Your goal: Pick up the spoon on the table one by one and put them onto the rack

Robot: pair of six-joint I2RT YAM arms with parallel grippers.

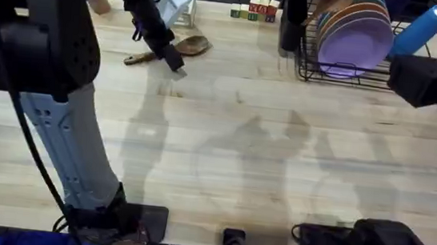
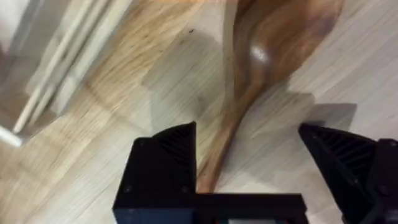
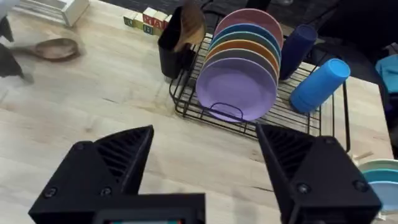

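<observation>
My gripper will lower the handle of the brown wooden spoon [image 1: 193,46] into the black utensil cup. The spoon will then tilt bowl-up there, because its handle will go in first.
A brown wooden spoon [image 1: 161,51] lies on the table at the far left, bowl to the right. My left gripper [image 1: 174,60] is down over its handle and open. In the left wrist view the spoon [image 2: 273,43] runs down between the fingers [image 2: 165,165], its handle close to one of them, not clamped. The black wire rack [image 1: 312,73] stands at the far right, holding coloured plates. Its black utensil cup [image 3: 169,55] has a second spoon [image 3: 189,25] standing in it. My right gripper [image 3: 205,165] hovers open and empty in front of the rack [image 3: 205,115].
Letter blocks [image 1: 253,12] and a white stand [image 1: 178,2] sit along the far edge. A small tan cup [image 1: 100,2] stands at the far left. Blue cups [image 3: 317,84] lie on the rack's right side. Bare wood stretches between the spoon and the rack.
</observation>
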